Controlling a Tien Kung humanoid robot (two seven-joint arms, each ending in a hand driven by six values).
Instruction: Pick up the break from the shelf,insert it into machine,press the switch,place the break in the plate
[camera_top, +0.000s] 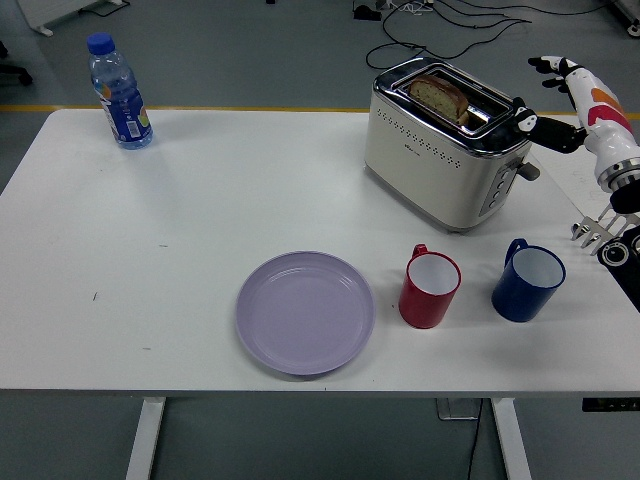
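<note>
Dark space shows beside the bread (440, 97) in the toaster's slot, so the bread will come out in one piece and the toaster will stay put when the robot lifts the bread.
A slice of bread (441, 97) stands in the slot of the cream and chrome toaster (440, 150) at the back right of the table. The toaster's lever (528, 170) sticks out on its right end. My right hand (548, 102) is raised beside the toaster's upper right corner, fingers spread, thumb tip close to the chrome top, holding nothing. The lilac plate (305, 312) lies bare near the front middle. My left hand is out of view.
A red mug (430, 288) and a blue mug (527, 281) stand in front of the toaster. A water bottle (119, 92) stands at the back left. A metal rack (595, 234) shows at the right edge under my forearm.
</note>
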